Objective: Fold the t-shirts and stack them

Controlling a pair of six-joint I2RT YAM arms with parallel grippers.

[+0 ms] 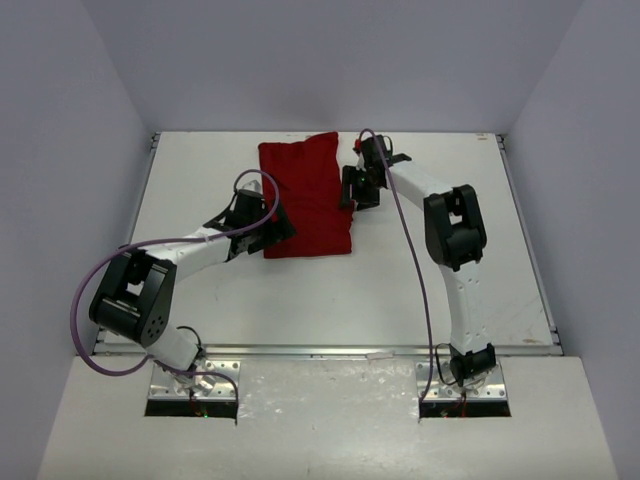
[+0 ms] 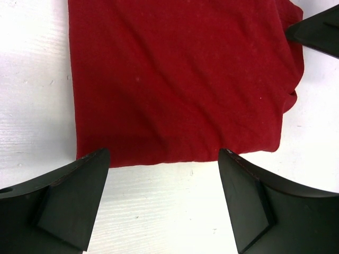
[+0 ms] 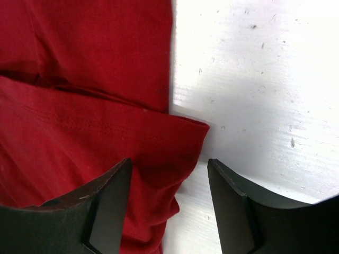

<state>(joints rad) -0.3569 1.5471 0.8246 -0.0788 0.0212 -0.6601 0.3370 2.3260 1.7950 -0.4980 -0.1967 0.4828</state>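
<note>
The t-shirt's loose folded corner (image 3: pixel 192 138) sticks out past the t-shirt's side edge, so the robot's right gripper should pinch that corner next, right there at the side edge.
The deep-red t-shirt (image 1: pixel 305 195) lies folded into a rectangle at the back middle of the white table (image 1: pixel 450 280). My left gripper (image 1: pixel 278 226) sits at its near-left edge. In the left wrist view the shirt (image 2: pixel 175 79) fills the upper part, and the left gripper (image 2: pixel 164 154) is open just at its hem, with bare table between the fingers. My right gripper (image 1: pixel 352 190) is at the shirt's right edge. In the right wrist view the right gripper (image 3: pixel 169 164) stands open over a loose folded corner of the shirt (image 3: pixel 95 132), not pinching it.
Grey walls close in the table (image 2: pixel 159 211) at the back and sides. One black finger (image 2: pixel 318 32) of the right gripper shows at the shirt's far corner in the left wrist view. Bare white table (image 3: pixel 254 79) lies right of the shirt.
</note>
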